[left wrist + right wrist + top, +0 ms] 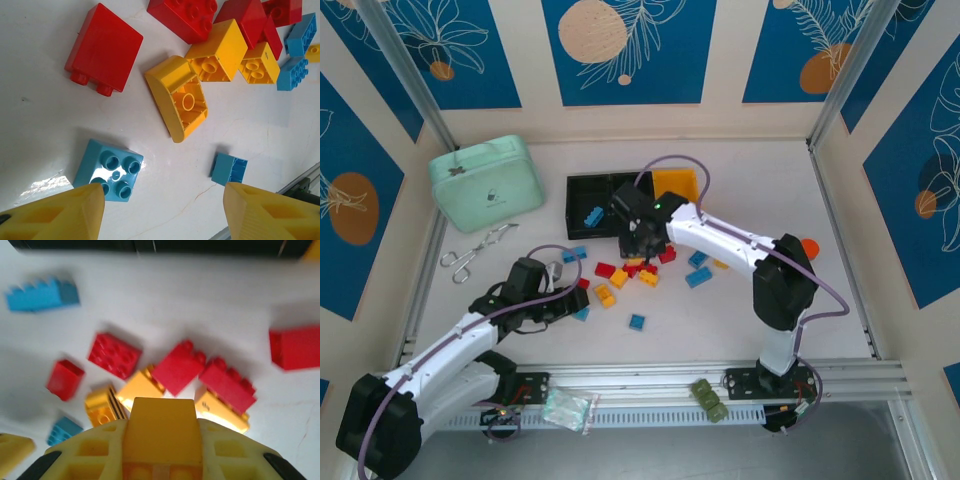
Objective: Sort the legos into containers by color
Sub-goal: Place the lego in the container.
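The held yellow lego is clear above the pile, so my right gripper keeps going to the black bin next to the yellow bin and lets go there.
Red, yellow and blue legos lie scattered mid-table in front of the containers, two black bins joined to a yellow bin. One blue lego lies in a black bin. My right gripper hovers over the pile, shut on a yellow lego; red legos and yellow ones lie below it, blurred. My left gripper is open just above the table. A blue four-stud lego sits by its left finger, and a small blue lego by the right finger.
A mint-green lidded case stands at the back left, with metal tongs in front of it. An olive-green toy and a clear bag rest on the near rail. An orange object shows behind the right arm.
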Controlling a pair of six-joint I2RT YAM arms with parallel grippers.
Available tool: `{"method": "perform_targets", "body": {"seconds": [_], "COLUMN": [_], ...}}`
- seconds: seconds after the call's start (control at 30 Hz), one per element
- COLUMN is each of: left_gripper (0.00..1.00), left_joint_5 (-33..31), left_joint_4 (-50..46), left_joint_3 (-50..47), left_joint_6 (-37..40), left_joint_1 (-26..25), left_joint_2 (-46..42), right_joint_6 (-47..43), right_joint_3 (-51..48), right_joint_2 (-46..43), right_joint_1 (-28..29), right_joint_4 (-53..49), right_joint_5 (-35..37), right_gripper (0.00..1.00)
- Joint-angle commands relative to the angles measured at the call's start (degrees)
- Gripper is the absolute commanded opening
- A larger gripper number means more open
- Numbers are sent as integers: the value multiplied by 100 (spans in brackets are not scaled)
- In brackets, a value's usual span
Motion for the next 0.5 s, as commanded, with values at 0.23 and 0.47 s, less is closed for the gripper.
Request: {"method": "perform_targets", "body": {"seconds": [0.23, 0.47], "left_gripper": [64, 64], "left_joint_5": [-108, -121], "left_joint_4": [-45, -97], "left_joint_3": [353, 330], "left_joint_6": [8, -4], "left_joint_1": [-65, -74], "left_joint_2": [-24, -44], "right_joint_6": [-549, -507], "right_joint_3": [1826, 2934], "right_joint_2": [1157, 2170], "right_joint_1": [-728, -1021], "right_joint_4": [-123, -224], "right_joint_5": [-111, -250], "right_gripper": [21, 22]}}
